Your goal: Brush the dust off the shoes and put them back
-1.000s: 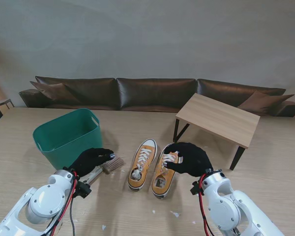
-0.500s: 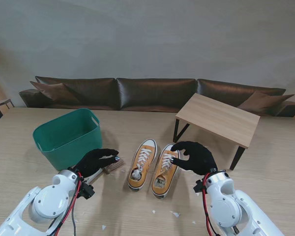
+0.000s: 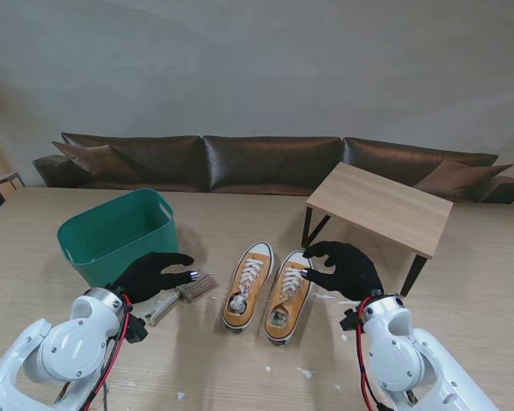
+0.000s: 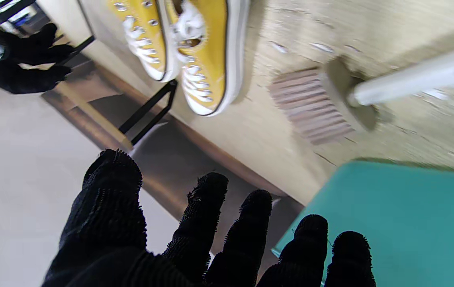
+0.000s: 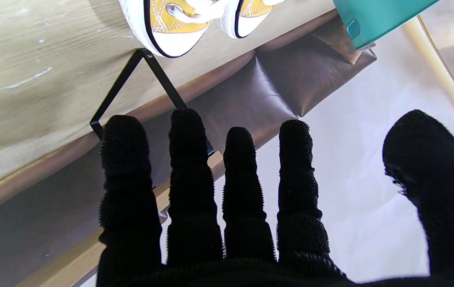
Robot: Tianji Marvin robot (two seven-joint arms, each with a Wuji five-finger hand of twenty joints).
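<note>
White specks [image 4: 435,93] stick out next to the brush's pale handle [image 3: 161,307], so I expect more specks to be hidden under the brush's handle when I lift the brush.
Two yellow sneakers with white laces lie side by side mid-table, the left shoe [image 3: 248,285] and the right shoe [image 3: 289,294], both toes pointing away from me. They also show in the left wrist view, left shoe [image 4: 207,59] and right shoe [image 4: 143,36]. The brush [image 3: 185,291] lies flat on the table left of the shoes, its bristle head [image 4: 314,104] and pale handle [image 4: 410,81] free. My left hand [image 3: 152,276] hovers over the handle with fingers spread, holding nothing. My right hand [image 3: 344,269] is open just right of the right shoe, apart from it.
A green bin [image 3: 118,237] stands at the left, close behind my left hand. A small wooden side table [image 3: 381,208] with black legs sits behind my right hand. White specks of dust [image 3: 304,372] dot the table near me. A brown sofa [image 3: 265,161] runs along the far edge.
My left hand shifted slightly left and up with fingers spread. My right hand stayed open and shifted slightly right.
</note>
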